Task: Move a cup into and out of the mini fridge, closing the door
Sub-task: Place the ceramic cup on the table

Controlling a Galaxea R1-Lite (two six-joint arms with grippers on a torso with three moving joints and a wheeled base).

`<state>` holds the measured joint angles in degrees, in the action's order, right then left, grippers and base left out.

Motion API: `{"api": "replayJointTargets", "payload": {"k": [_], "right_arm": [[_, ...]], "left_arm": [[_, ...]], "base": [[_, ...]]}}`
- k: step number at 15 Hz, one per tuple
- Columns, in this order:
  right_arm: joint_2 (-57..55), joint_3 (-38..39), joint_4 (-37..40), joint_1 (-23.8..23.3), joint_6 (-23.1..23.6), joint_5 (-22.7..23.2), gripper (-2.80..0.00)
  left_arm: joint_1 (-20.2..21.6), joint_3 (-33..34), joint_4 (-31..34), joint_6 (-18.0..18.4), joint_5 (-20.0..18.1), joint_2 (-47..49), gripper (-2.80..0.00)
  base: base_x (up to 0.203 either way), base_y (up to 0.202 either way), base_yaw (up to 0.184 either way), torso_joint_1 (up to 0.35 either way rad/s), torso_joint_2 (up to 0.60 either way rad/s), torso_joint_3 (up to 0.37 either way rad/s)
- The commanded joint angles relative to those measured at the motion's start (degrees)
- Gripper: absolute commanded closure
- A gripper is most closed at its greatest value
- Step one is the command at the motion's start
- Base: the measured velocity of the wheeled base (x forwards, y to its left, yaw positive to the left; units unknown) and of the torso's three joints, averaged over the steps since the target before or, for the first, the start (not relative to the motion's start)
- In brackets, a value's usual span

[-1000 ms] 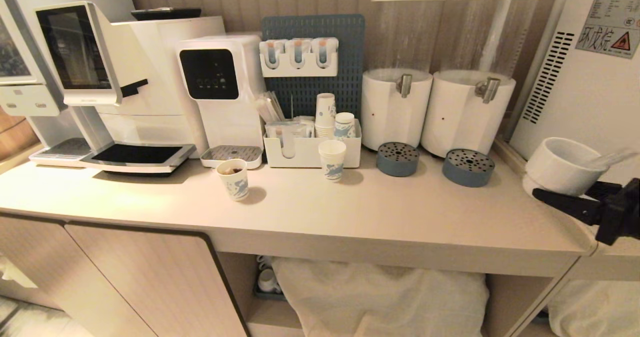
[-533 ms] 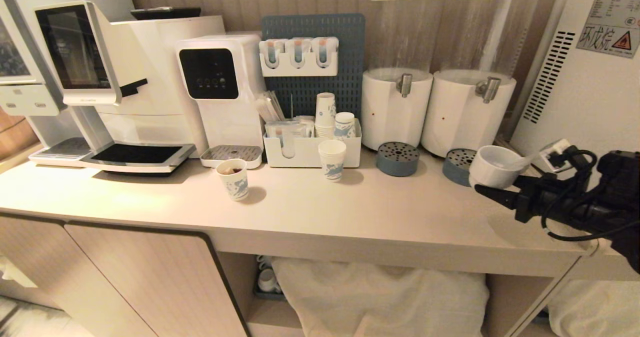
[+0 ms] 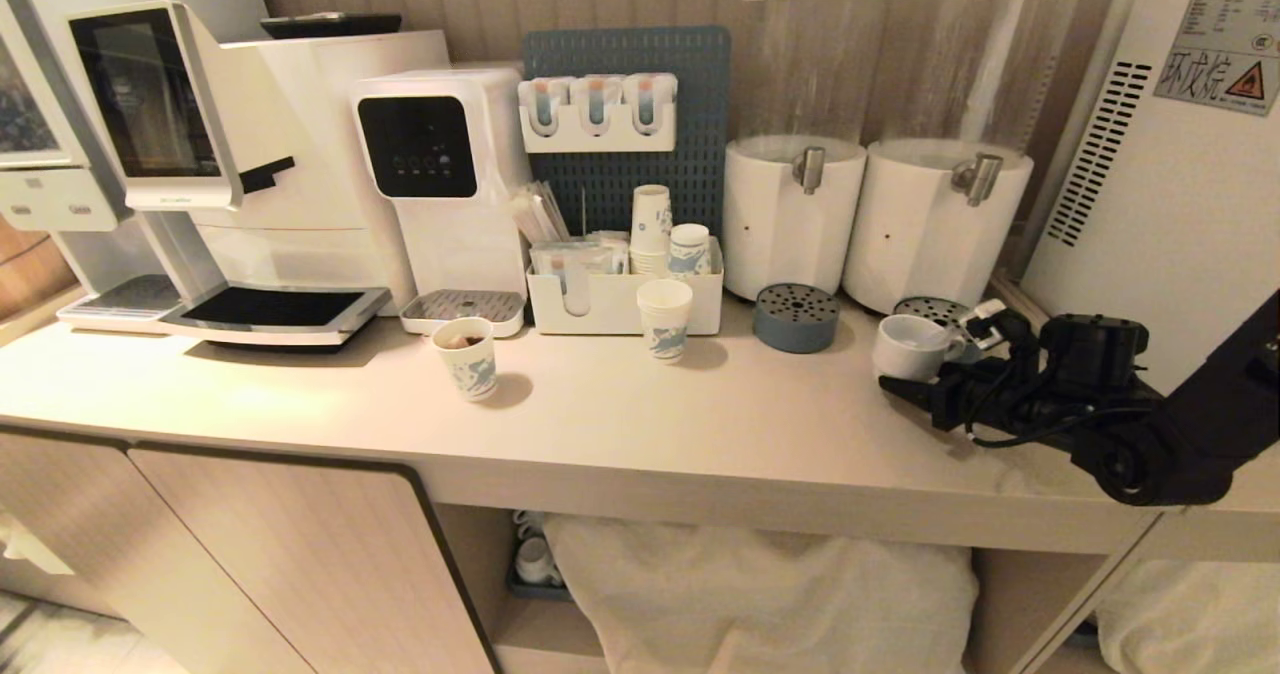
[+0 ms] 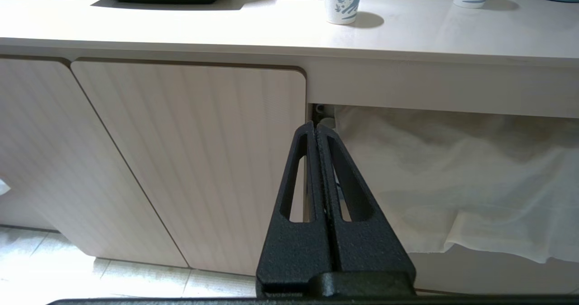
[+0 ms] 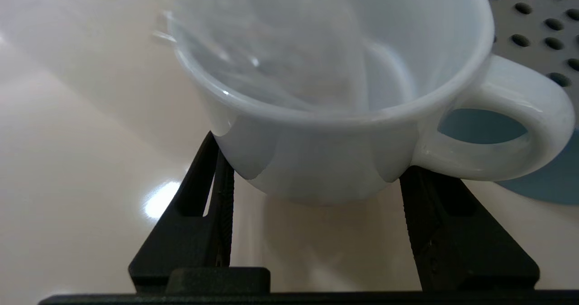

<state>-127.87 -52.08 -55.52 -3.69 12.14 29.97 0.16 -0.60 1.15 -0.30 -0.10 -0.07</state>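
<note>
The white cup (image 3: 908,348) is upright over open counter (image 3: 857,379) before the drip tray, so my right gripper keeps bringing it down until its base sits there, then releases it.
My right gripper (image 3: 905,369) is shut on the white cup (image 3: 910,346), holding it low over the counter (image 3: 700,424) in front of the right drip tray (image 3: 932,308). In the right wrist view the two black fingers (image 5: 212,178) clamp the cup (image 5: 325,115) by its lower body, and its loop handle (image 5: 520,128) sticks out to one side. The mini fridge (image 3: 1160,224) stands at the far right, showing its vented side and warning sticker. Its door is out of view. My left gripper (image 4: 315,126) is shut and empty, parked in front of the cabinet.
Two white drink dispensers (image 3: 795,219) (image 3: 935,224) stand behind the cup, with another blue drip tray (image 3: 796,318). Paper cups (image 3: 467,358) (image 3: 664,320) stand mid-counter before a white organiser (image 3: 620,304). A water dispenser (image 3: 440,174) and coffee machine (image 3: 230,154) are on the left.
My right arm has reached in from the right edge, carrying the cup leftward and down to the counter by the right drip tray. The left arm has not moved.
</note>
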Motion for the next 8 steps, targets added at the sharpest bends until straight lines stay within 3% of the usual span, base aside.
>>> {"api": "replayJointTargets", "payload": {"k": [1, 8], "right_arm": [[-2.8, -1.5, -0.3, 0.1, 0.1, -0.6, 0.0], [-5.8, -4.0, 0.6, 1.1, 0.2, -3.1, 0.0]], "left_arm": [[0.0, 0.0, 0.0, 0.0, 0.0, 0.1, 0.0], [0.0, 0.1, -0.2, -0.1, 0.0, 0.1, 0.0]], "base": [[0.0, 0.0, 0.0, 0.0, 0.0, 0.0], [0.0, 0.0, 0.0, 0.0, 0.0, 0.0]]}}
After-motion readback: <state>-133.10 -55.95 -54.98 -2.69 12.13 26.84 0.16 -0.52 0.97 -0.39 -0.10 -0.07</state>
